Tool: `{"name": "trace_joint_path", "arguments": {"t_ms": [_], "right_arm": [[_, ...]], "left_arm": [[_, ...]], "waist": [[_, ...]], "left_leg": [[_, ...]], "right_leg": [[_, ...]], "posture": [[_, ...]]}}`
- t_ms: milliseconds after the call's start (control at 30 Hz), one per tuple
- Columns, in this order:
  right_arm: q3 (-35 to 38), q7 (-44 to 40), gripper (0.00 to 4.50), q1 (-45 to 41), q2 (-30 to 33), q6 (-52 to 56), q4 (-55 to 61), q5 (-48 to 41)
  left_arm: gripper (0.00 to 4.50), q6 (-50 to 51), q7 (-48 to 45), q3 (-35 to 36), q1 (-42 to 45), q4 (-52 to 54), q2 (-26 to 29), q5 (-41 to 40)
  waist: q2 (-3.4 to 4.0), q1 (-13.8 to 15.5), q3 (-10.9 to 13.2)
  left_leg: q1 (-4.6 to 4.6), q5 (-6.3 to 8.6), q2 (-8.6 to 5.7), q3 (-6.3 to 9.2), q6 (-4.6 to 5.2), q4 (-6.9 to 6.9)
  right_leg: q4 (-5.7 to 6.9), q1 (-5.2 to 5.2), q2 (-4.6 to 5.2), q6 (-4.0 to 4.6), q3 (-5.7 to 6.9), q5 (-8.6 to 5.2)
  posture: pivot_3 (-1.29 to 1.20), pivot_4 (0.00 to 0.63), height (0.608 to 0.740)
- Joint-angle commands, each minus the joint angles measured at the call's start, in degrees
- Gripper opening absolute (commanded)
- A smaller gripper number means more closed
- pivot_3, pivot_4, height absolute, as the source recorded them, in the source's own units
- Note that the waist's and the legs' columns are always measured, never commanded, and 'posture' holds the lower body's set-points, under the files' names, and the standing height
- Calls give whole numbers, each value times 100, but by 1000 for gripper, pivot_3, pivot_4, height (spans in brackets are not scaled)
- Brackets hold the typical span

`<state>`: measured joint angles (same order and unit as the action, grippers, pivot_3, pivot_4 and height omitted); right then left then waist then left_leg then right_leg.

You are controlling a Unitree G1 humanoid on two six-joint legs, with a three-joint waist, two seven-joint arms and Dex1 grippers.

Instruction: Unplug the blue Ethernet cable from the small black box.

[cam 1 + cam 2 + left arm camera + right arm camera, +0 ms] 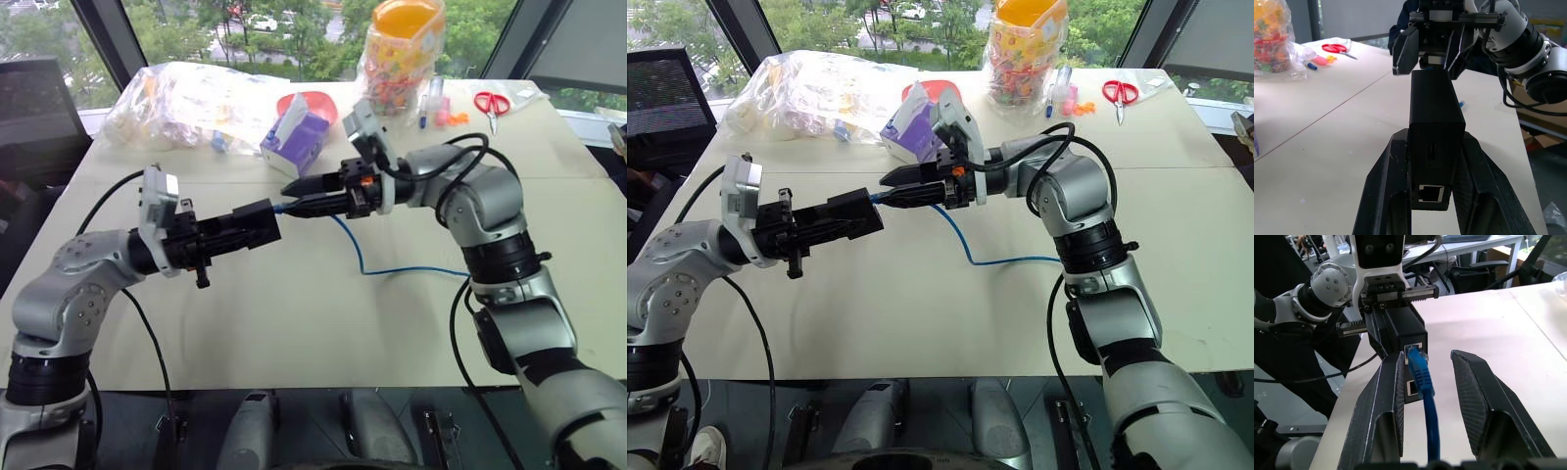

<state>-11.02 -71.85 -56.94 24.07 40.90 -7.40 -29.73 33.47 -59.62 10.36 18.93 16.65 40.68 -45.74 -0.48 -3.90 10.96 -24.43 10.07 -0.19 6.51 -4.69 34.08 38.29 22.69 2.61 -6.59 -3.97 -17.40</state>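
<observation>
I am seeing only the blue boot outside the box's port (1413,351), so when I pull the blue plug (1420,369), its hidden clear tip should slide straight out.
My left gripper (251,223) is shut on the small black box (259,215), holding it level above the table; both fingers press its sides in the left wrist view (1436,117). The blue Ethernet cable (359,257) is plugged into the box's port, and its blue plug (1419,366) sits in the socket. From there the cord runs down to the table and off to the right. My right gripper (1426,357) is open, facing the box. Its fingers (1386,391) stand on either side of the plug without gripping it.
At the back of the beige table (294,323) stand a purple tissue box (297,142), a red bowl (315,101), a clear bag of items (186,103) and a bag of colourful pieces (400,54). Red scissors (492,103) lie at the back right.
</observation>
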Motion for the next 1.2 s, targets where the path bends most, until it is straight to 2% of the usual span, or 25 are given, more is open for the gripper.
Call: {"name": "trace_joint_path", "arguments": {"t_ms": [33,800,900,933,967,1200], "right_arm": [[58,-16,1555,-38,-11,5,252,-80],[9,1,1555,-16,-95,-83,221,-17],[28,-3,772,-16,-81,-87,216,-22],[35,-7,241,-19,-76,-88,210,-24],[40,-8,110,-20,-73,-88,208,-24],[67,-26,110,-4,-44,-68,224,-44]], "left_arm": [[496,5,7,147,114,197,73,-135],[496,67,26,152,122,236,105,-183],[496,50,20,144,94,237,99,-165],[496,48,22,141,89,236,97,-161],[496,46,26,140,84,236,96,-161],[496,35,50,134,85,222,79,-152]], "waist": [[0,1,0],[0,2,0],[0,1,0],[0,-1,0],[0,0,0],[0,1,0]], "left_leg": [[0,0,0,0,0,0],[0,0,0,0,0,0],[0,0,0,0,0,0],[0,0,0,0,0,0],[0,0,0,0,0,0],[0,0,0,0,0,-1]], "right_leg": [[0,0,0,0,0,0],[-1,0,0,0,0,0],[-1,0,0,0,0,0],[-1,0,0,0,0,0],[-1,0,0,0,0,0],[-1,0,0,0,0,0]], "posture": [[0,150,740],[0,150,740],[0,150,740],[0,150,740],[0,150,740],[0,150,740]]}}
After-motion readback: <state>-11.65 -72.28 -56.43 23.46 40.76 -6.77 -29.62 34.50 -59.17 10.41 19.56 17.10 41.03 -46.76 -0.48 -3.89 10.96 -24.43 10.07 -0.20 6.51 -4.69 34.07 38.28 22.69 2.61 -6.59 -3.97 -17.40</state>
